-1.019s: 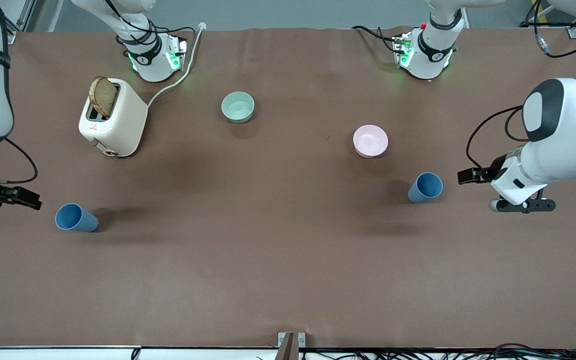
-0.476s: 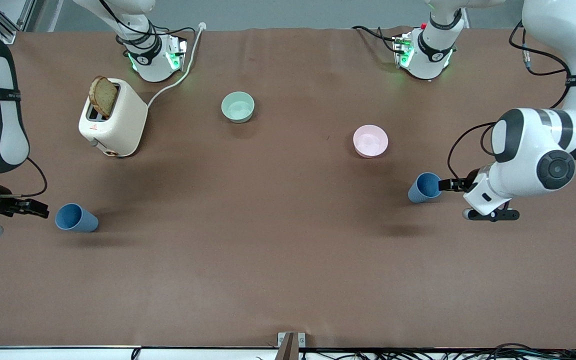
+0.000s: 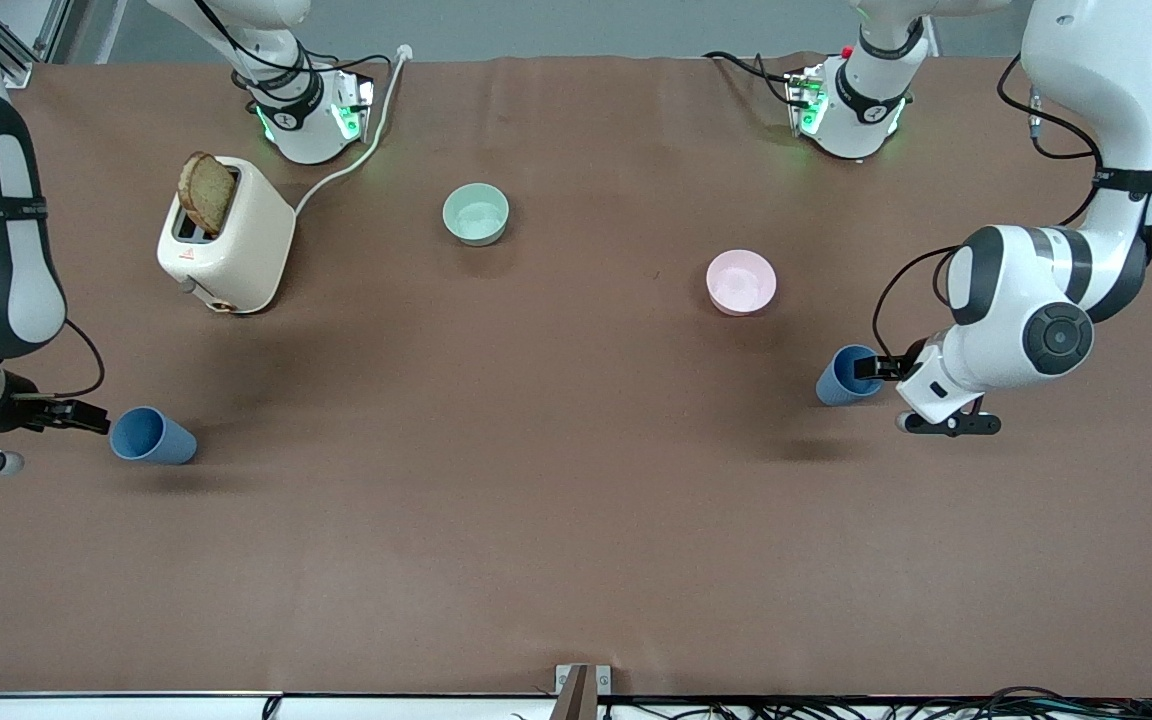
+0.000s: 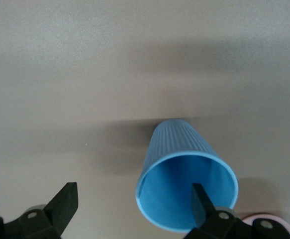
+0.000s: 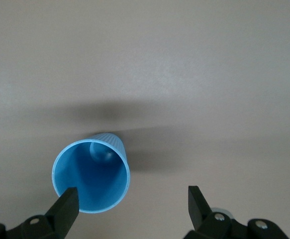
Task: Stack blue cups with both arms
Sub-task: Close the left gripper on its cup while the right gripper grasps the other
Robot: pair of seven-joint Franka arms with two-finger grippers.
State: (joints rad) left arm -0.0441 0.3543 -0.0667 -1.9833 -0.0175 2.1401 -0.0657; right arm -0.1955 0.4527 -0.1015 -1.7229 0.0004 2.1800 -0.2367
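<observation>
The cup point(image 3: 157, 436) should be empty down to its hidden bottom when I lift it, because only the smooth blue inside point(image 4: 172, 186) shows through its opening.
Two blue cups stand upright on the brown table. One cup point(image 3: 152, 437) is toward the right arm's end, the other cup point(image 3: 847, 375) toward the left arm's end. My right gripper point(image 3: 96, 418) is open, pointing down beside the first cup. In the right wrist view point(image 5: 132, 205) one finger sits at the rim of that cup point(image 5: 92, 177). My left gripper point(image 3: 868, 366) is open at the second cup. In the left wrist view point(image 4: 134, 201) one finger hangs over the open mouth of that cup point(image 4: 179, 149). Neither cup is held.
A cream toaster point(image 3: 226, 240) holding a bread slice stands near the right arm's base, its cable point(image 3: 346, 165) running toward the base. A mint-green bowl point(image 3: 476, 213) and a pink bowl point(image 3: 741, 281) lie farther from the front camera than the cups.
Both arms have swung in from the table's ends. Each open gripper has come down to its own cup and now reaches it. The cups have not moved.
</observation>
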